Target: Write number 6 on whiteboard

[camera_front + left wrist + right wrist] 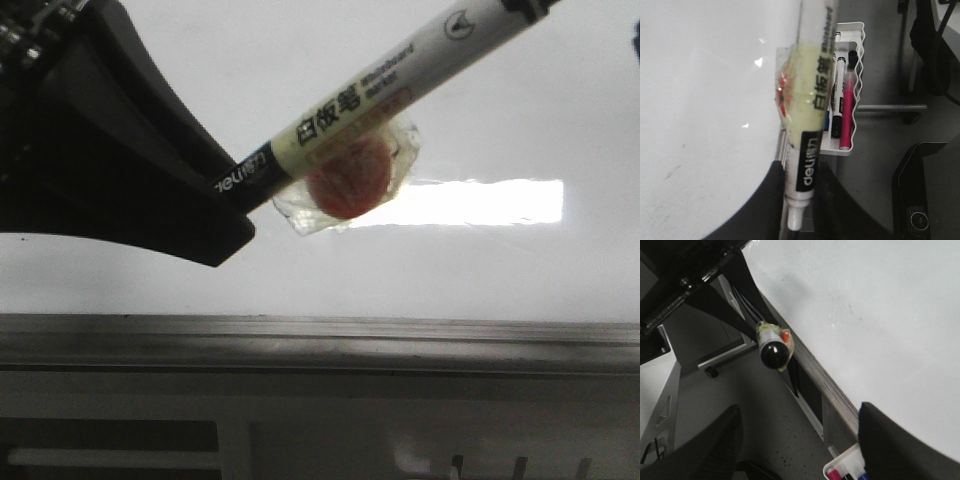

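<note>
My left gripper covers the marker's narrow white writing end (797, 204), so next my right gripper takes the marker's body (345, 118) near the tape wad before writing the 6.
My left gripper (228, 205) is shut on a white whiteboard marker (380, 85) with a black "deli" label. The marker sticks out up and to the right in front of the whiteboard (300, 270). A wad of clear tape with a red piece (350, 182) is stuck to its barrel. In the left wrist view the marker (810, 100) runs between the fingers of the left gripper (802, 212), narrow white end down, beside the board (700, 100). My right gripper (800, 445) is open and empty beyond the board's edge. No number 6 shows on the board (880, 305).
The board's grey metal rim (320, 340) runs along its near edge. A white wavy-edged tray (854, 145) hangs off the board's side with a pink marker (847, 115) and a black-and-white marker (839, 95). Its corner shows in the right wrist view (840, 466). Grey floor lies below.
</note>
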`<state>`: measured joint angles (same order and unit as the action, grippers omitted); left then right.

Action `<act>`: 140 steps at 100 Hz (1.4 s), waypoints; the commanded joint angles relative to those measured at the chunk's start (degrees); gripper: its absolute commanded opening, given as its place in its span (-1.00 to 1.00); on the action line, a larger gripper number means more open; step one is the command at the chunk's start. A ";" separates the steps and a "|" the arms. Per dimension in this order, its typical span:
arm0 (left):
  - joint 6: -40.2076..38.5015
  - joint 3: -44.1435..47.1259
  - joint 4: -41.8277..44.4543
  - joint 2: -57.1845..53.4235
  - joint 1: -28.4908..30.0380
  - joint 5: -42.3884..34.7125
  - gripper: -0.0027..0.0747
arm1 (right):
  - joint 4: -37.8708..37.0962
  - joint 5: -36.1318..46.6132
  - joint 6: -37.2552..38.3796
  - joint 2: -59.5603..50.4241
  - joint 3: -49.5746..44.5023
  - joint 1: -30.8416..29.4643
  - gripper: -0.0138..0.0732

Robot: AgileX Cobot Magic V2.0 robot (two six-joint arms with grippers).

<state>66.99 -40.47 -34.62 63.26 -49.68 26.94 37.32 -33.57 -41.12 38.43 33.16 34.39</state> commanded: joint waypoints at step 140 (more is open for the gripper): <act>0.16 -2.12 -2.53 -1.62 -0.34 -7.74 -0.81 | -0.71 22.10 -3.47 21.24 7.68 18.51 -0.83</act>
<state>67.67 -40.27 -32.95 63.26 -49.68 25.28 38.16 -11.17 -43.98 60.54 39.05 52.88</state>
